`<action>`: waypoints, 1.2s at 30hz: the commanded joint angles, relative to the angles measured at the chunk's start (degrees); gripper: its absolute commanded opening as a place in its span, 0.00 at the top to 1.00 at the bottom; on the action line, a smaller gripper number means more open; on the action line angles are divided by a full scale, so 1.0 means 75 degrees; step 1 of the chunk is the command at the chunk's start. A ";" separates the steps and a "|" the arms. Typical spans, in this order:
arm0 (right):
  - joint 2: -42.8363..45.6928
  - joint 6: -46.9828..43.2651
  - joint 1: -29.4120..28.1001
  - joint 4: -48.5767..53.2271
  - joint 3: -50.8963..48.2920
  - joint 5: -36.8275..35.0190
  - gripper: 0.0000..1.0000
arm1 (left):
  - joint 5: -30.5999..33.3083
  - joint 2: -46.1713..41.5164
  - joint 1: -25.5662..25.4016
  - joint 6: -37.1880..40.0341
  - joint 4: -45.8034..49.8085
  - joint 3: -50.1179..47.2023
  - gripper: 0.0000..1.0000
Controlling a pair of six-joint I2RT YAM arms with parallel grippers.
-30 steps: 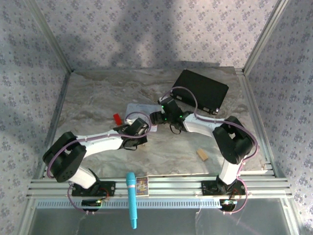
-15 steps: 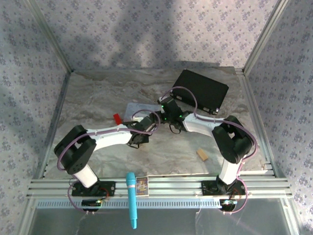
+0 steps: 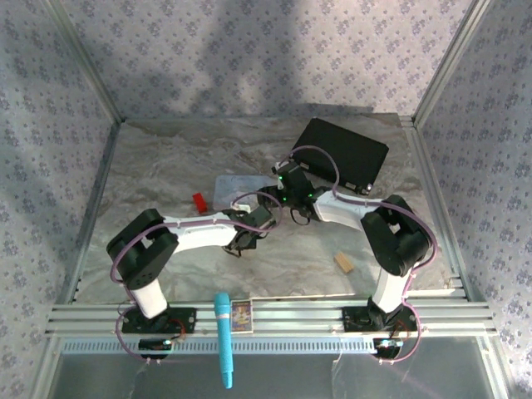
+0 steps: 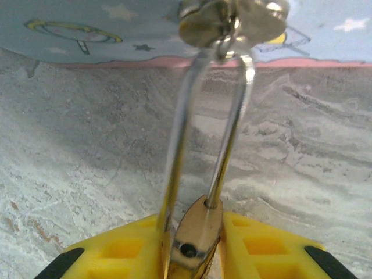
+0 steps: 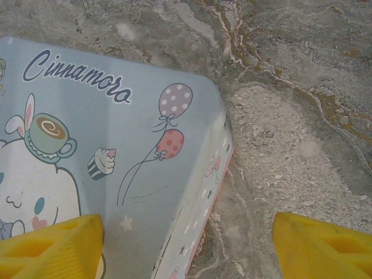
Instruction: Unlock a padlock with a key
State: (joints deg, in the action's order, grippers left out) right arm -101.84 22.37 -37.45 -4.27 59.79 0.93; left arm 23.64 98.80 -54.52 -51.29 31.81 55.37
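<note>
My left gripper should open and back away so that my right gripper can take the body [image 4: 196, 231], because my left gripper is pinching the shackle's free leg [image 4: 169, 200] against the brass body.
The padlock [image 4: 196, 229] stands edge-on between the yellow fingers of my left gripper [image 4: 192, 244], which is shut on its brass body. Its thin shackle [image 4: 232, 128] reaches up toward the pale blue tin [image 4: 87, 29]. One leg sits in the body; the other runs beside it. At the shackle's top is the tin's shiny metal clasp [image 4: 264, 13], blurred. In the top view my left gripper [image 3: 253, 220] is just in front of the tin [image 3: 235, 186]. My right gripper [image 5: 192, 250] is open, straddling the tin's corner [image 5: 197, 116], gripping nothing.
A small red piece [image 3: 199, 200] lies left of the tin. A black case [image 3: 342, 154] sits at the back right, a tan block [image 3: 344, 263] near the right arm. A blue cylinder [image 3: 223, 337] and a small card box [image 3: 242, 315] rest on the front rail.
My left arm has swung right, its fingertips sinking slightly but staying at the tin's near edge beside the right gripper. The right gripper has shifted slightly back and right.
</note>
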 commanded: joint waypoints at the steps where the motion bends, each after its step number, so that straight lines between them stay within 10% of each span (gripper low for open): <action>1: -0.0460 0.0028 0.0187 0.0992 -0.0344 -0.0417 0.23 | 0.0139 0.0244 -0.0228 -0.0016 0.0753 0.0244 0.71; 12: -0.0448 0.0062 0.0216 0.0974 -0.0385 -0.0380 0.23 | 0.0973 0.0852 -0.0611 -0.0041 0.1740 0.0743 0.83; 27: -0.0408 0.0181 0.0283 0.0892 -0.0401 -0.0350 0.22 | 0.1047 0.0999 -0.1175 0.0264 0.1757 0.1269 0.72; 36: 0.0044 -0.0541 0.0318 0.1027 0.0028 -0.0375 0.05 | 0.0524 -0.0521 -0.1076 0.0642 0.0725 0.0782 0.11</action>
State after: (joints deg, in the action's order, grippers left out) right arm -101.65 22.13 -35.79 -4.64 59.29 1.56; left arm 29.23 99.70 -62.63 -48.01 40.45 61.78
